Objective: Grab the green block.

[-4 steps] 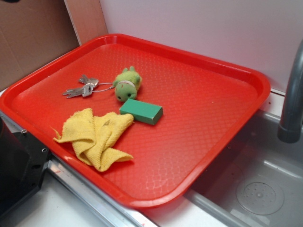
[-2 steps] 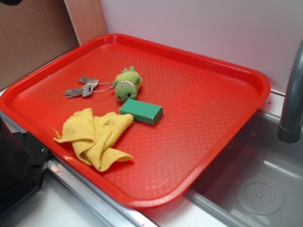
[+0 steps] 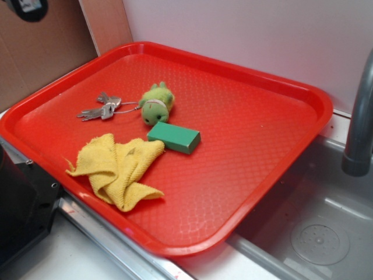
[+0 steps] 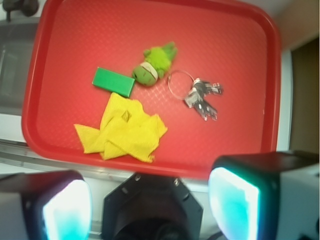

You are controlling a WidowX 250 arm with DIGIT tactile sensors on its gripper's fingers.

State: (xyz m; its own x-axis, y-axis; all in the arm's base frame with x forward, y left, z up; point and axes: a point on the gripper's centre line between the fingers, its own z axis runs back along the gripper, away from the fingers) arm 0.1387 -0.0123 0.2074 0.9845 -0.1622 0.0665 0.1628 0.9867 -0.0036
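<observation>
The yellow cloth's edge (image 3: pixel 154 143) only touches the side of the green block (image 3: pixel 174 137). The green block will come loose and the cloth will stay behind when I lift.
The green block (image 3: pixel 173 137) is a small flat dark-green brick lying on the red tray (image 3: pixel 317 111), between the lime plush toy (image 3: pixel 156 104) and the yellow cloth (image 3: pixel 116 169). In the wrist view the block (image 4: pixel 113 81) lies far off on the tray (image 4: pixel 35 75), left of the plush (image 4: pixel 155 65). My gripper (image 4: pixel 150 205) is open and empty, its two fingers wide apart, high above the tray's near edge. In the exterior view only a dark part of the gripper (image 3: pixel 26 7) shows, at the top left corner.
Keys on a ring (image 3: pixel 102 108) lie left of the plush. A steel sink (image 3: pixel 315 233) and a grey faucet (image 3: pixel 358 128) are to the right of the tray. A black box (image 3: pixel 23 204) stands by the tray's front left. Cardboard walls stand behind.
A dark part of the gripper has come further into the exterior view at the top left corner. Nothing on the tray has moved.
</observation>
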